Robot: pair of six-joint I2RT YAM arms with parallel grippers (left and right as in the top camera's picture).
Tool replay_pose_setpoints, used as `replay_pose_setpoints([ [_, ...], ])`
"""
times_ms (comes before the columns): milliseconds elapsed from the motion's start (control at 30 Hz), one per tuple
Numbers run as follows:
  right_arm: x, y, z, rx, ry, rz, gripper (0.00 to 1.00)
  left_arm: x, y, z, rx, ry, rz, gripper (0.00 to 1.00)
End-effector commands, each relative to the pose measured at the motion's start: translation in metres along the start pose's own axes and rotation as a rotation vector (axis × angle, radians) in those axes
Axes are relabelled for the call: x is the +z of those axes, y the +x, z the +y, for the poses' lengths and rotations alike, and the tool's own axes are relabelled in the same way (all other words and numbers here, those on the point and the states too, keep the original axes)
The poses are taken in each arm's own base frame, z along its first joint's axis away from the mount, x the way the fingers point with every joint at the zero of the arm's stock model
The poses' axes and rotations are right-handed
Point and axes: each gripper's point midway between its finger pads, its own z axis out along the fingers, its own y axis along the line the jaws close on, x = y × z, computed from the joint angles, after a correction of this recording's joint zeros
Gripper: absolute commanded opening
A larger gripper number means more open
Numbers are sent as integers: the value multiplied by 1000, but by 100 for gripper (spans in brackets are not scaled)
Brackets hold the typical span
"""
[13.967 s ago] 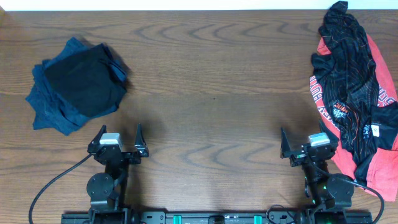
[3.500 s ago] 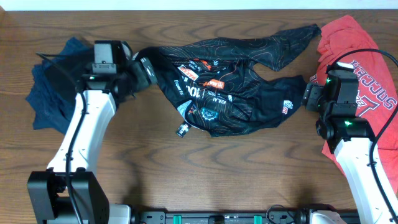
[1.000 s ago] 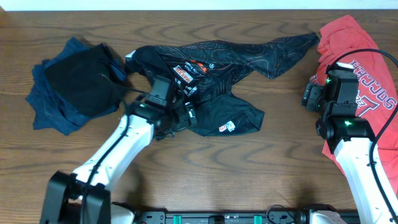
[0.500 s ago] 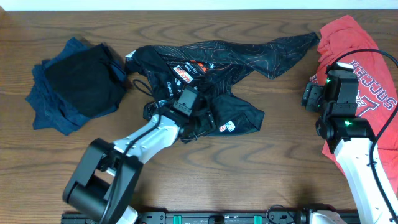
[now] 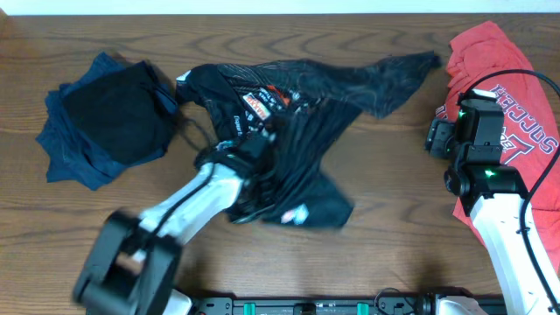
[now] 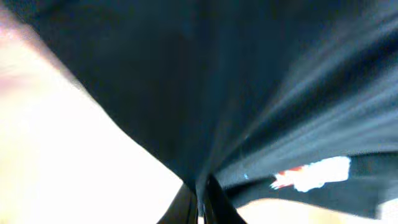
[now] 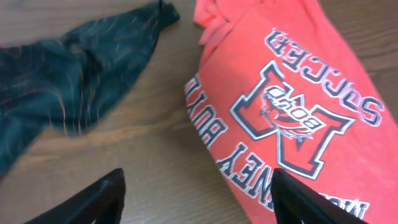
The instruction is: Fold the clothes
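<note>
The black jersey's body (image 5: 302, 150) is bunched up by my left gripper, and its sleeve stretches away. Next, my right gripper takes hold of that outstretched sleeve (image 5: 395, 82) before both grippers lift.
The black jersey (image 5: 297, 122) lies bunched across the middle of the table, its pale lines blurred and a white patch (image 5: 293, 213) at its near hem. My left gripper (image 5: 265, 147) is buried in its folds. In the left wrist view the left gripper (image 6: 201, 200) is shut on the jersey (image 6: 249, 74), a pinch of black cloth between its jaws, with bright table at the lower left. My right gripper (image 7: 198, 186) stands open over the left edge of the red shirt. It holds nothing, with the jersey's sleeve (image 7: 68, 81) to its far left.
A red shirt (image 5: 503, 96) with block lettering lies at the right edge, partly under the right arm, and shows as the red shirt (image 7: 292, 106) in the right wrist view. A folded dark blue pile (image 5: 109, 118) sits at the back left. The table (image 5: 394, 236) is wood.
My left gripper has shut on the jersey and pulled it, so the cloth now stretches toward the front edge. The left arm is blurred from motion. The right arm has stayed still.
</note>
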Motion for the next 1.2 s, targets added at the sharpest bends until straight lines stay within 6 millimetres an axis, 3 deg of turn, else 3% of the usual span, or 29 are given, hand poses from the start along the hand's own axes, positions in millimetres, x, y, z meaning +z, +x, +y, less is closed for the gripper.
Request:
replay_pose_setpoints([
  [0,-4,2,21,-42,-132,14,70,-38,-4,38,49,-101,-122,6],
  [133,-7,24,54,-105,-310,100,68,-70,-3,57,45,-126,-241,6],
  [267,-10,58,91,-172,-450,229,73,-86,-11,47,50,-55,-335,6],
  [400,-1,94,122,-282,-498,337,81,-88,-17,41,53,-27,-363,6],
  [533,28,116,133,-365,-422,375,81,-86,-17,42,53,-35,-354,6],
  [700,61,116,143,-395,-363,322,81,-86,-16,42,52,-37,-352,6],
  [833,74,125,150,-398,-373,331,79,-86,-16,42,52,-36,-353,6],
  [933,80,137,150,-408,-368,362,69,-86,-16,42,52,-36,-353,6],
  [1033,83,144,151,-416,-366,381,48,-86,-16,42,52,-36,-353,6],
  [1167,82,143,153,-420,-369,378,1,-86,-16,42,52,-37,-353,6],
])
